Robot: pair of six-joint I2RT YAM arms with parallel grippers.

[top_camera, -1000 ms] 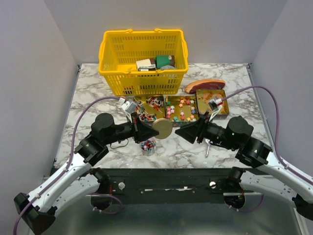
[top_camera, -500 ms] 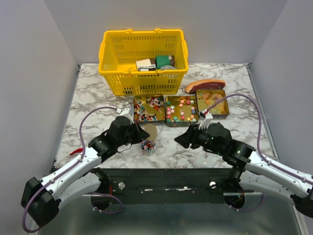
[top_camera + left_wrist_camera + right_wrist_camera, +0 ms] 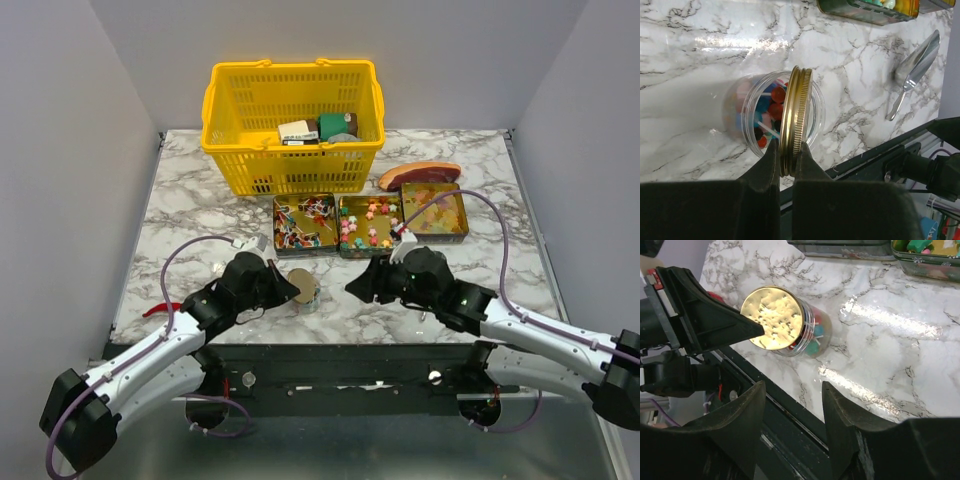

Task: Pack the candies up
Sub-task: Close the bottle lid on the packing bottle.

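With the gold lid tilted on the jar's opening (image 3: 797, 110), my left gripper should open and regrip its rim while my right gripper steadies the opposite edge (image 3: 313, 284).
A small clear jar (image 3: 306, 299) with red, blue and white wrapped candies (image 3: 771, 107) stands near the table's front edge. My left gripper (image 3: 288, 287) is shut on the edge of a gold lid (image 3: 795, 117) and holds it tilted at the jar's mouth. In the right wrist view the lid (image 3: 772, 317) covers the jar (image 3: 816, 337). My right gripper (image 3: 358, 286) is open and empty, just right of the jar. Three open tins hold more candies: wrapped ones (image 3: 304, 222), pink-green-blue ones (image 3: 370, 222) and yellow-orange gummies (image 3: 435, 210).
A yellow basket (image 3: 293, 160) with boxes stands at the back. A red-brown meat slab (image 3: 418, 174) lies behind the tins. A metal scoop (image 3: 915, 65) lies on the marble right of the jar. The table's black front edge (image 3: 790, 405) is close under both grippers.
Both arms have come down and back toward the front edge. My left gripper has brought the gold lid down to the jar's mouth. The right gripper stays open.
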